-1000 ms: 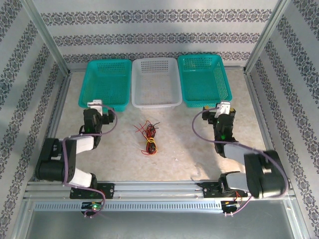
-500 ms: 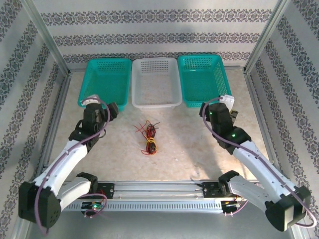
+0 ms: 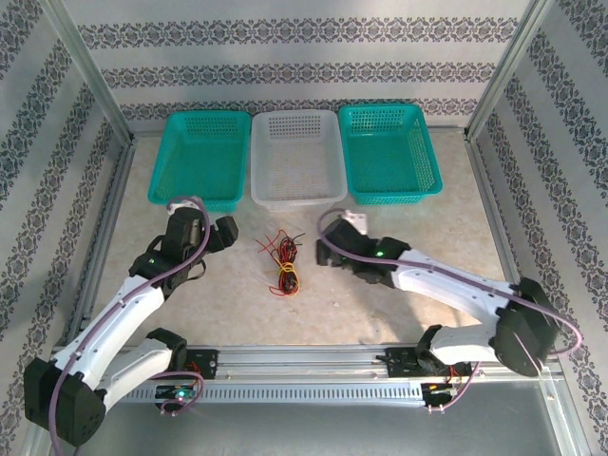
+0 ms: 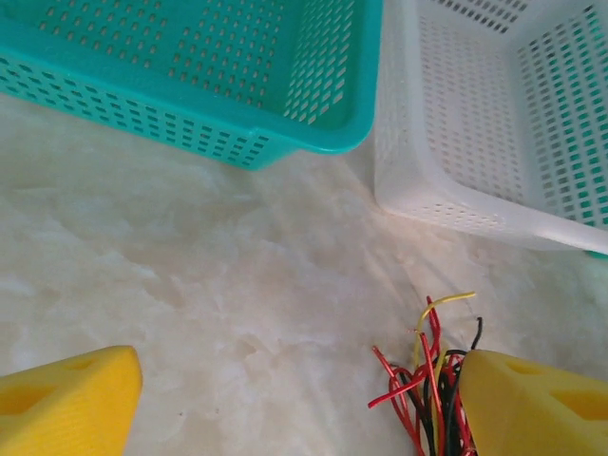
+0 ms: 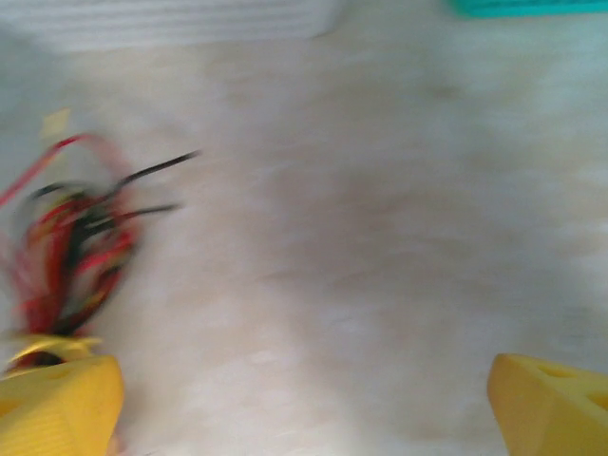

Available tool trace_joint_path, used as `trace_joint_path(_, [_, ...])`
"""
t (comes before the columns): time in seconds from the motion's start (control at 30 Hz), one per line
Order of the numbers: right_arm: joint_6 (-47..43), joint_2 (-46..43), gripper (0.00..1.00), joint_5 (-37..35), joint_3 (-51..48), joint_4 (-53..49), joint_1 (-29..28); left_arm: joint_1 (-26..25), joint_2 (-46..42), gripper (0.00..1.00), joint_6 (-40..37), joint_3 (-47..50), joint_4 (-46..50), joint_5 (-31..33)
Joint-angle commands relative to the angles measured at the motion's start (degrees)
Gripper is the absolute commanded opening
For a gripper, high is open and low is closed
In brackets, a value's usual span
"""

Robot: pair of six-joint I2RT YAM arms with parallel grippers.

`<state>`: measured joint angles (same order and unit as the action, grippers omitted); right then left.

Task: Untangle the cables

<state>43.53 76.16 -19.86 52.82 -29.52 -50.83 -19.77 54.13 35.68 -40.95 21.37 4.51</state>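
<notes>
The cable bundle (image 3: 287,268) lies flat beside my right gripper, so my left gripper should stay clear, then take the loose ends (image 3: 277,243) once my right gripper lifts the bundle.
A tangled bundle of red, black and yellow cables (image 3: 283,262) lies on the table's middle. My left gripper (image 3: 224,234) hangs just left of it, open. In the left wrist view the cables (image 4: 432,385) sit against the inside of the right yellow finger (image 4: 532,404), with bare table between the fingers. My right gripper (image 3: 329,250) is just right of the bundle, open. In the right wrist view the cables (image 5: 68,252) are blurred, above the left yellow finger (image 5: 57,404). Neither gripper holds a cable.
Three baskets line the back of the table: a teal basket (image 3: 201,157) on the left, a white basket (image 3: 297,157) in the middle and a teal basket (image 3: 388,152) on the right. Metal rails frame the table sides and front.
My right arm has swung far left, from beside the right teal basket to the cables. My left arm has stretched out and its gripper has shifted slightly right toward the bundle.
</notes>
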Motion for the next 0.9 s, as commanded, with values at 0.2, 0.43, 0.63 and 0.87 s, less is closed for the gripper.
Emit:
trace_joint_path(0.2, [-2.1, 17.4, 0.83, 13.7, 17.5, -0.3, -6.9, 0.5, 17.4, 0.87, -3.8, -17.6, 1.3, -2.9])
trace_joint_path(0.43, [-5.6, 26.2, 0.60, 12.8, 26.6, -7.7, -8.2, 1.5, 16.3, 0.85, 0.0, -15.9, -1.5, -5.0])
trace_joint_path(0.63, [-7.0, 31.2, 0.50, 10.3, 29.6, -11.5, -8.6, 1.8, 12.5, 0.84, -0.4, -11.8, 2.6, -5.2])
trace_joint_path(0.87, [-7.2, 33.3, 0.28, 7.6, 30.1, -12.8, -8.9, 5.2, 11.3, 0.86, -0.9, -10.4, 4.0, -5.4])
